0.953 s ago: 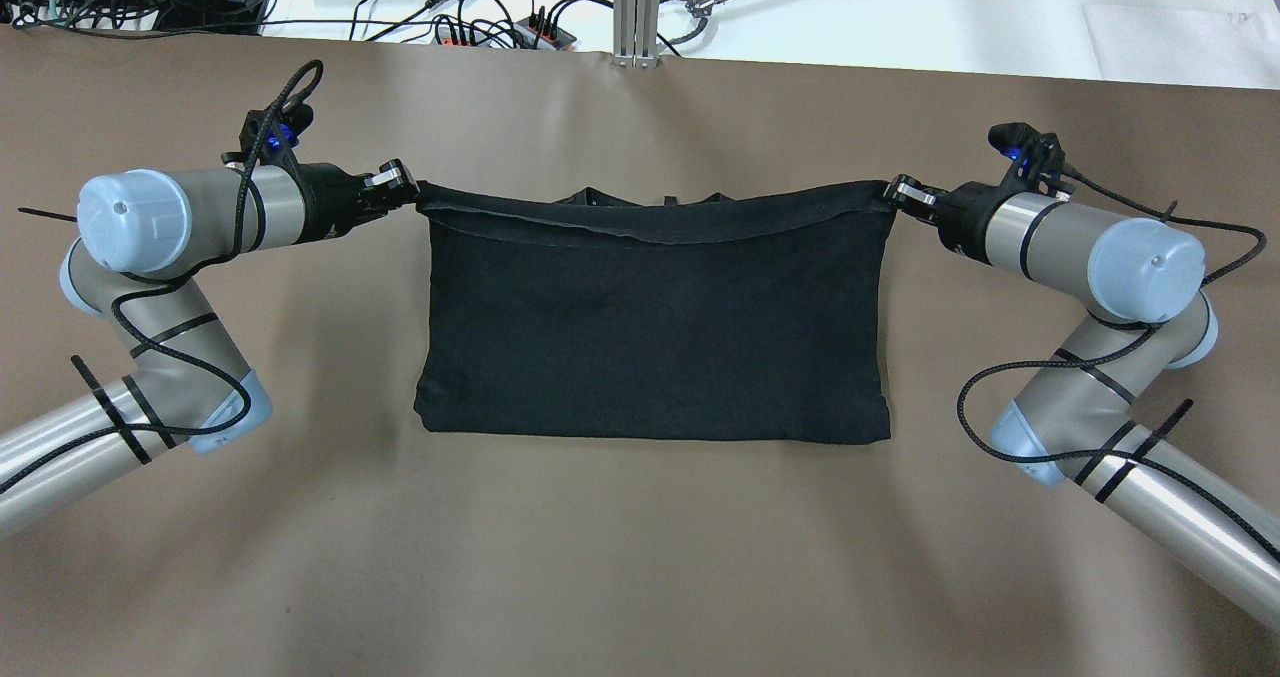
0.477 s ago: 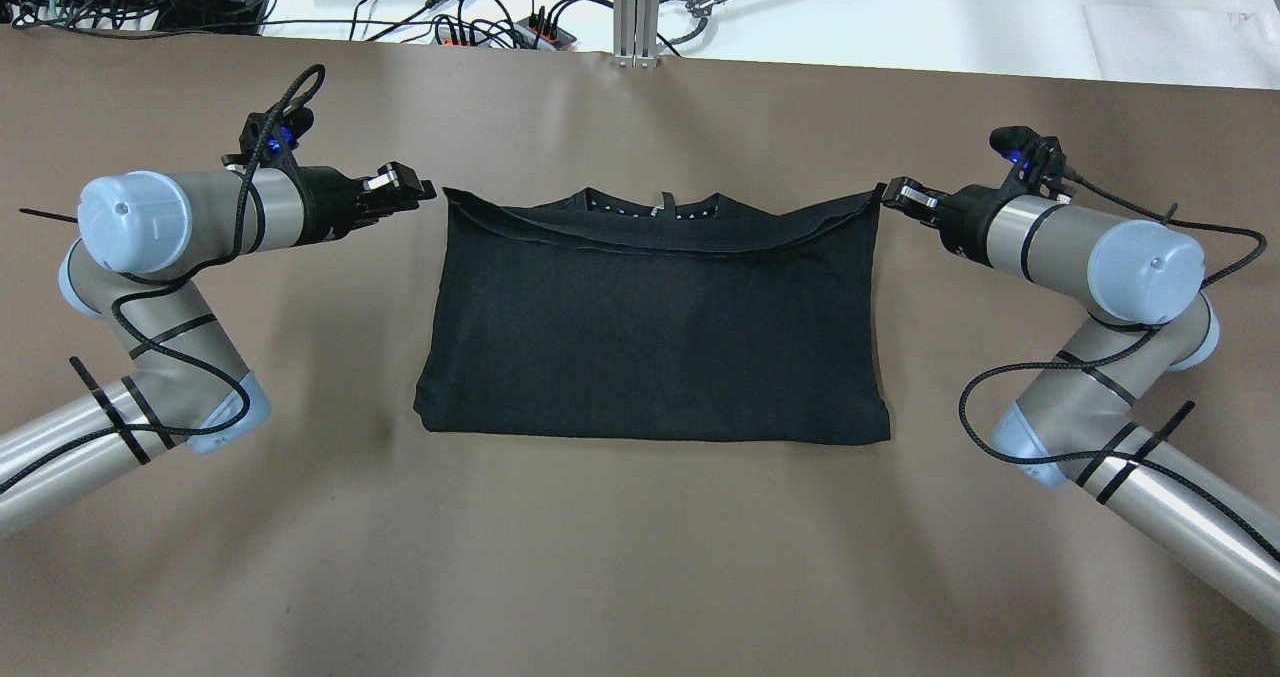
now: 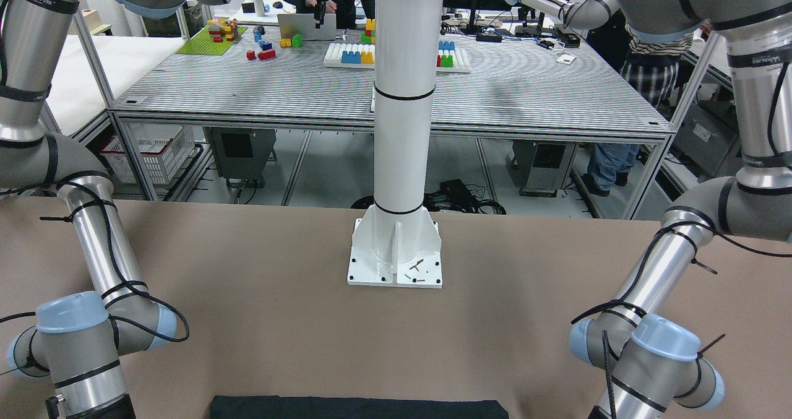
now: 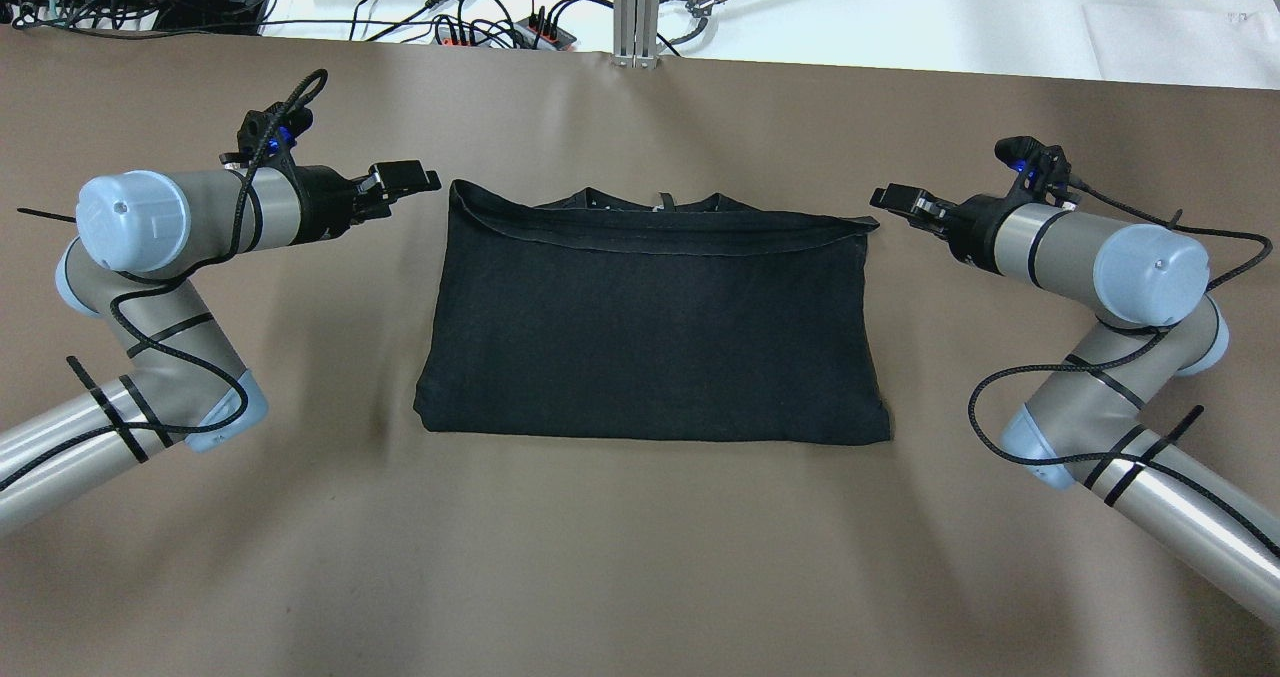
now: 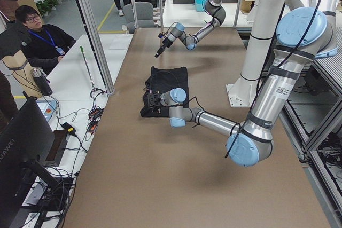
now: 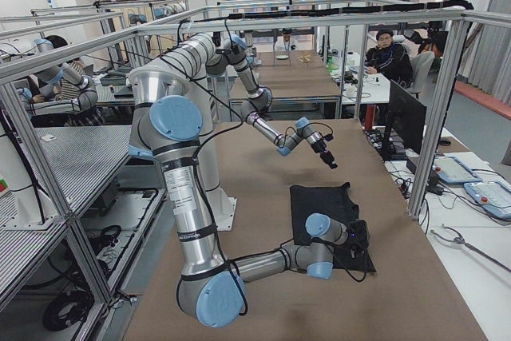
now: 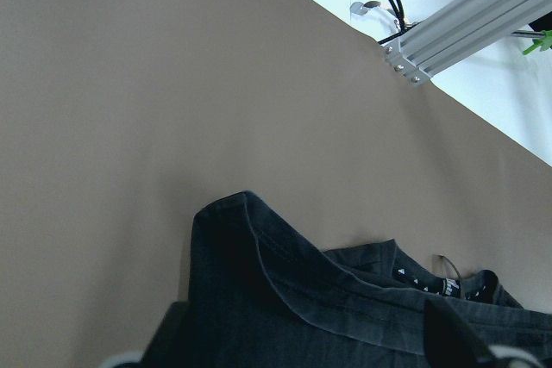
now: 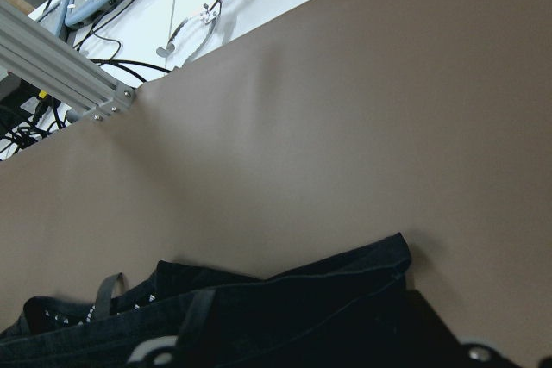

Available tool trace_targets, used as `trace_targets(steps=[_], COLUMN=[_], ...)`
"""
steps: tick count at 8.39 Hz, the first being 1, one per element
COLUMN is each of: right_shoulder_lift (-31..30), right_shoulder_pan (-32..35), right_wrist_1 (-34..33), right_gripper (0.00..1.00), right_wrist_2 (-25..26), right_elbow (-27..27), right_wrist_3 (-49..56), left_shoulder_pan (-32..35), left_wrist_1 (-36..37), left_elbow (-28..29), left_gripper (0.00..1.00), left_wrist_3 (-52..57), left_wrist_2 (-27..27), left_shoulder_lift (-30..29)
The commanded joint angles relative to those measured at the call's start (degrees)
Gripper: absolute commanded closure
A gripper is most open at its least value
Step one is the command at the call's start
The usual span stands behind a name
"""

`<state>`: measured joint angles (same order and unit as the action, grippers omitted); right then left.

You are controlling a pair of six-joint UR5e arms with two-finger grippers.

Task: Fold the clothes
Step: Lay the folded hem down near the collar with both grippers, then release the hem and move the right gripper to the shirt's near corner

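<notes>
My right gripper should pull the black garment's near corner around to turn the garment before folding, because the garment's long edge lies straight across in front of me.
The black garment (image 4: 650,327) lies folded in half on the brown table (image 4: 640,557), its stitched hem doubled over along the far edge, with the neck showing behind it. It also shows in the front-facing view (image 3: 359,406), the left wrist view (image 7: 345,299) and the right wrist view (image 8: 285,316). My left gripper (image 4: 415,179) is open and empty, just off the garment's far left corner. My right gripper (image 4: 893,200) is open and empty, just off the far right corner. Neither touches the cloth.
A white post base (image 3: 395,261) stands on the table on the robot's side of the garment. An aluminium post (image 4: 636,12) and cables (image 4: 480,27) sit at the far edge. A seated person (image 5: 40,38) is beside the table.
Both grippers let go of the hem corners they held taut, opened and drew back outward. The hem dropped flat onto the garment's far edge.
</notes>
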<state>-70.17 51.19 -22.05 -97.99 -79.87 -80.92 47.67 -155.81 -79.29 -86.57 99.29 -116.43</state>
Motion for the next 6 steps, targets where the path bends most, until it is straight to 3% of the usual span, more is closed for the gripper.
trace_targets(steps=[1,2,6], right_shoulder_lift=[-2.6,-4.4,-12.1], right_shoulder_pan=[-0.8,-2.1,-7.9], right_wrist_1=[-0.1,-0.1,-3.5], right_gripper=[0.06,0.06,0.07], right_wrist_2=[-7.8,-11.9,-14.8], right_elbow=[-1.4,-2.6,-10.5], right_wrist_3=[-0.6,-0.8,-4.4], left_shoulder_pan=[0.1,0.1,0.5], left_wrist_1=[0.1,0.2,0.0], left_elbow=[-0.3,-0.4,-0.6], left_gripper=[0.06,0.06,0.06], left_wrist_3=[0.2,0.2,0.2], left_wrist_2=[0.0,-0.1,-0.2], left_shoulder_lift=[-0.2,-0.6,-0.6])
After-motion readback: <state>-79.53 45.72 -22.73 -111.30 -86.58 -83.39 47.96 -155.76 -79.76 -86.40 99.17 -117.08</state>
